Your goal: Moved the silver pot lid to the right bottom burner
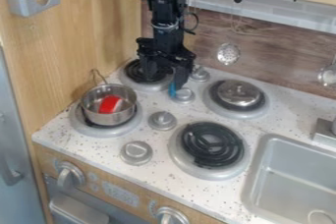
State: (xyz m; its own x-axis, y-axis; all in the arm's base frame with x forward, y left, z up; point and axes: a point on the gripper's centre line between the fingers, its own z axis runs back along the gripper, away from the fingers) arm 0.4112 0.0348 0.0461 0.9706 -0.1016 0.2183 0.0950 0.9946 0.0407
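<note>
The silver pot lid should come away alone and reveal a black coil when the robot lifts it, since its rim sits low against the burner.
My black gripper (162, 77) hangs over the back left burner (156, 85), its two fingers apart and nothing visible between them. A bit of blue shows by the right fingertip. The silver pot lid (239, 93) lies on the back right burner (253, 113), knob up, to the right of my gripper and apart from it. Nearer the camera, the right bottom burner (211, 144) has its black coil uncovered.
A silver pot (109, 105) holding a red and white object sits on the front left burner. Silver knobs (162, 120) stand between the burners. The sink (292, 176) is at the right; utensils hang along the back wall.
</note>
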